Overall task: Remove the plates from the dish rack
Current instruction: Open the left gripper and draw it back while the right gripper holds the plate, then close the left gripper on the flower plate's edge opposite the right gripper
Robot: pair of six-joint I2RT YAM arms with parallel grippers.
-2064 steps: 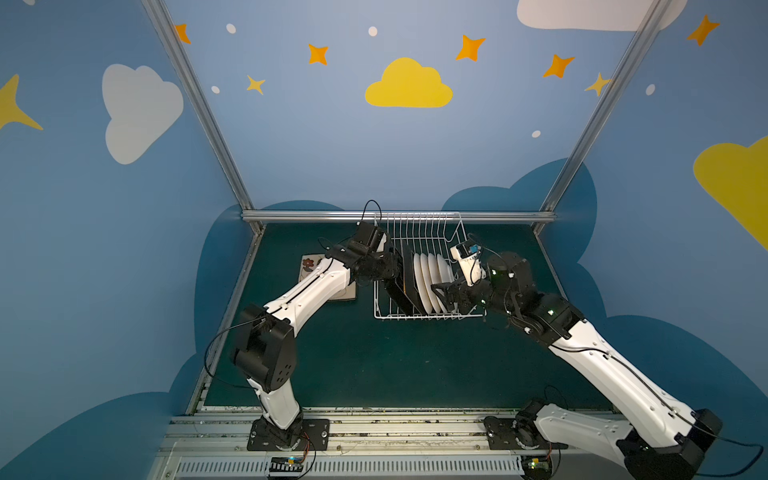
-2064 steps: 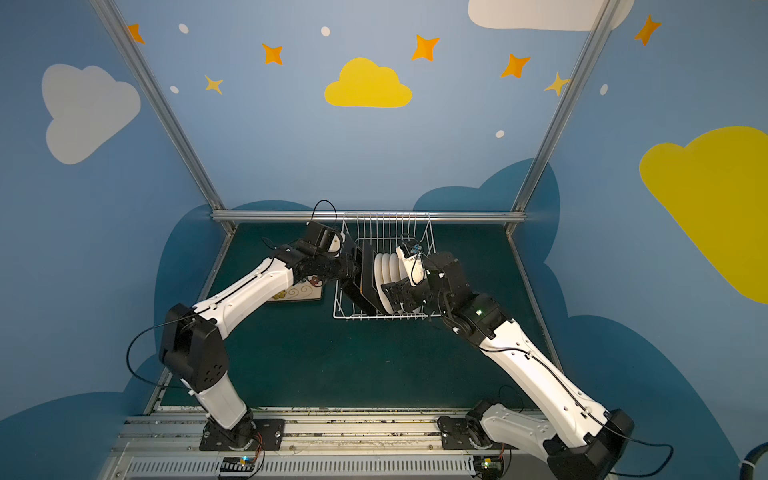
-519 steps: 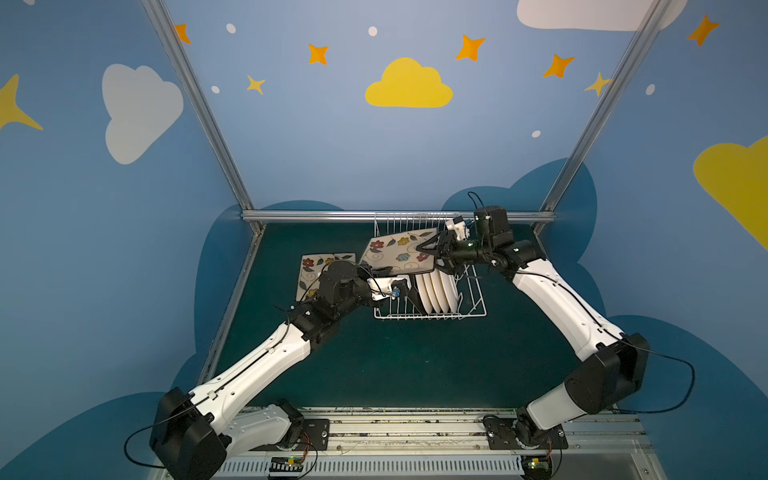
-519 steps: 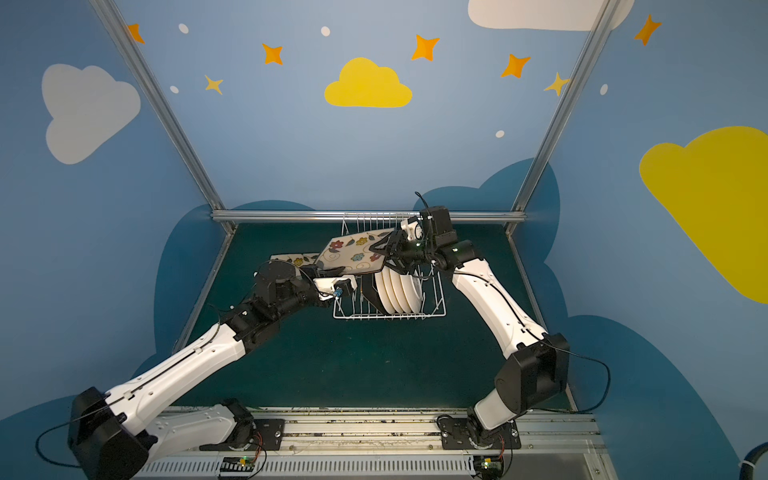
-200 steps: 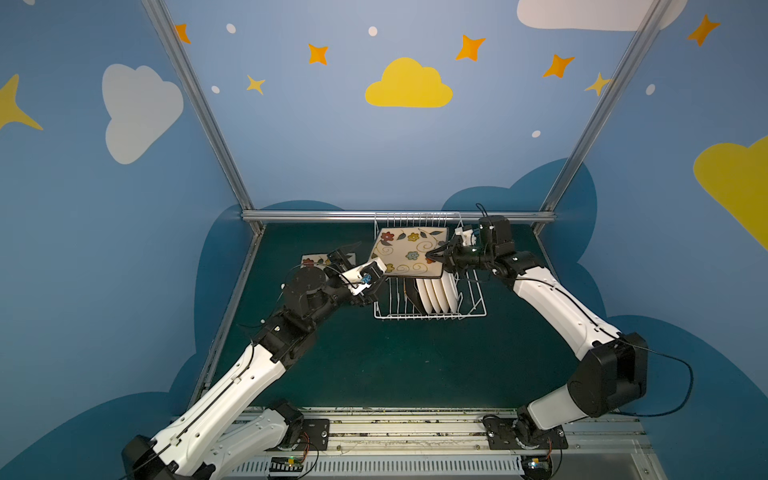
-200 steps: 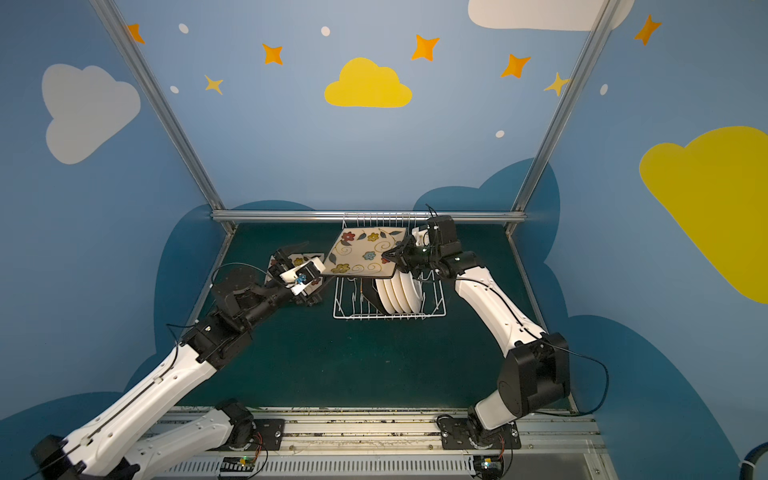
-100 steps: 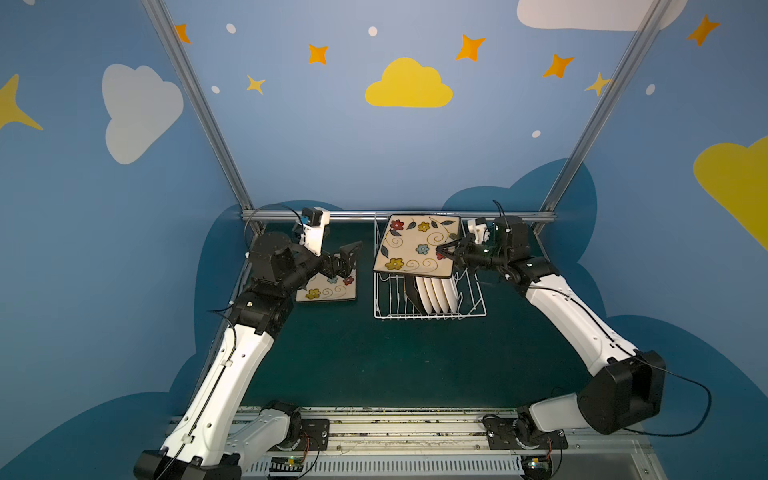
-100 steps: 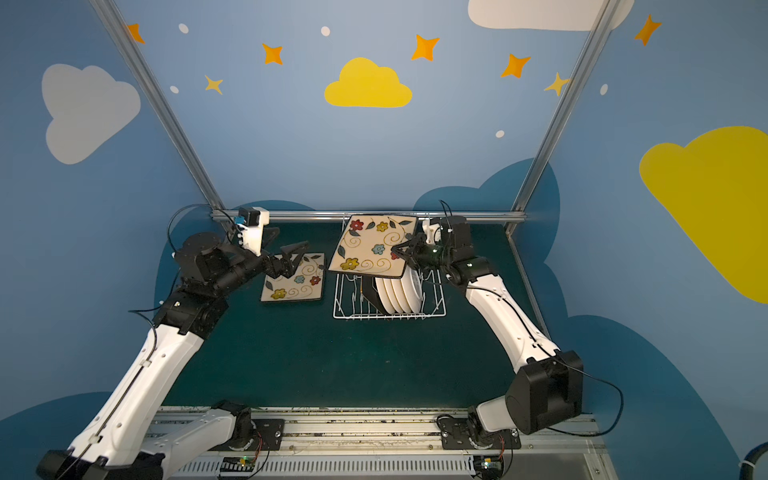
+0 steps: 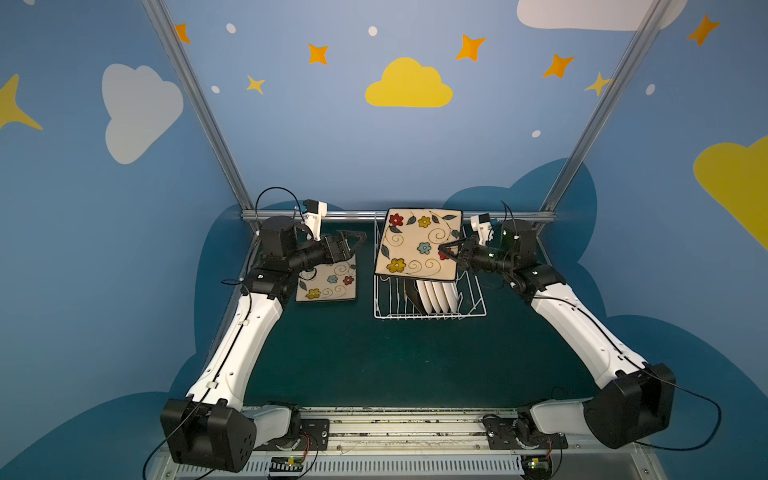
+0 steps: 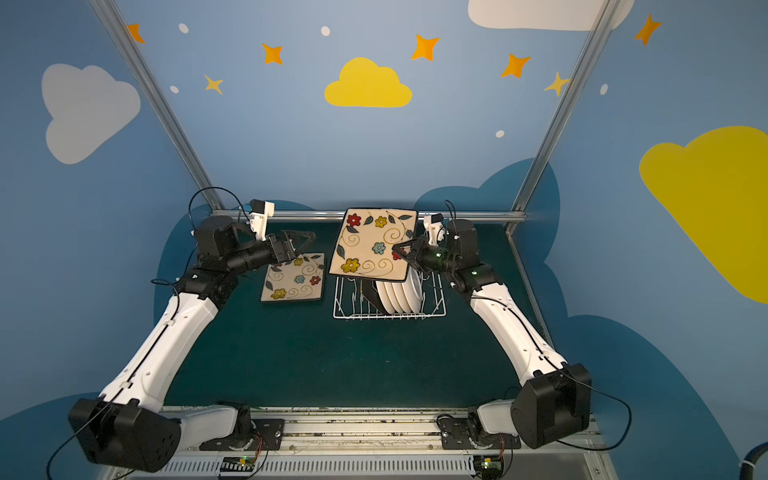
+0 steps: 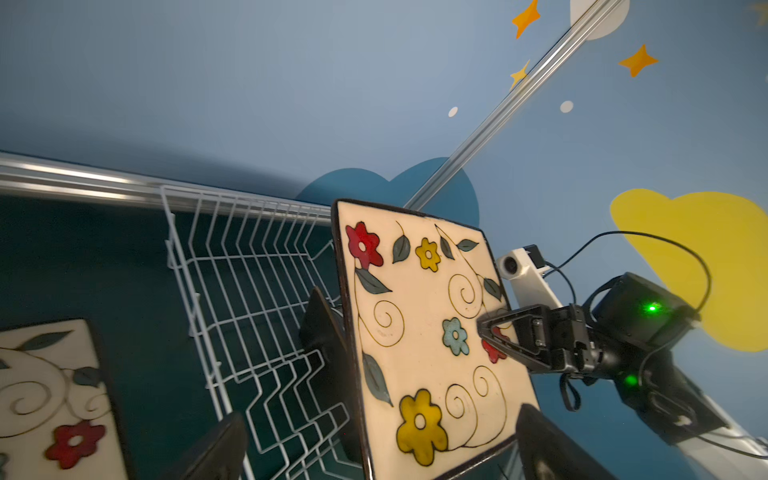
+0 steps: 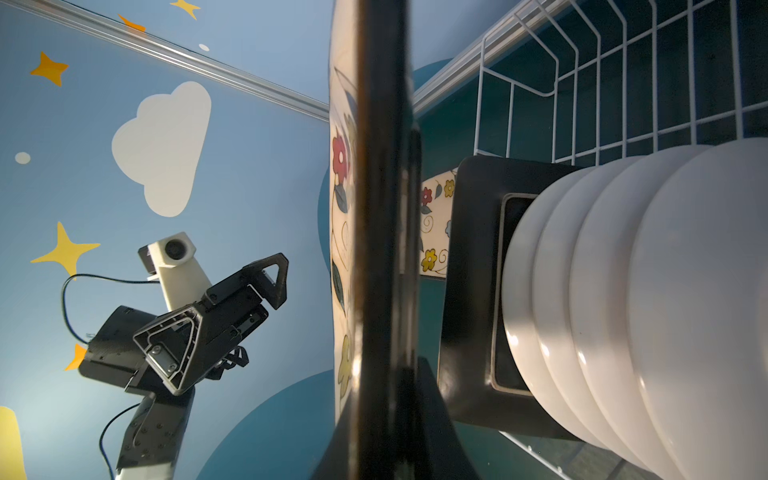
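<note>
My right gripper is holding the raised plate far from the plate lying (image 9: 330,280) beside the rack. My left gripper should grab the raised plate's free edge (image 9: 381,245) so that the raised plate can be stacked.
My right gripper (image 9: 444,251) (image 10: 397,251) is shut on the right edge of a cream flowered square plate (image 9: 417,243) (image 10: 372,243), held tilted up above the white wire dish rack (image 9: 473,307) (image 10: 432,311). The right wrist view shows this plate (image 12: 380,208) edge-on between the jaws. Several round white plates (image 9: 440,295) (image 12: 623,291) and a black-backed square plate (image 9: 411,293) (image 12: 473,249) stand in the rack. Another flowered plate (image 9: 328,282) (image 10: 293,280) lies flat left of the rack. My left gripper (image 9: 355,243) (image 11: 382,442) hangs open and empty above that plate's far edge.
A metal rail (image 9: 353,215) runs along the back of the dark green table (image 9: 374,361), just behind the rack. Slanted frame posts rise at both back corners. Blue walls close in the left, right and back sides.
Over the last second my left arm swung back and to the left, away from the rack, ending above the flat plate. My right gripper raised its plate and tipped it more upright.
</note>
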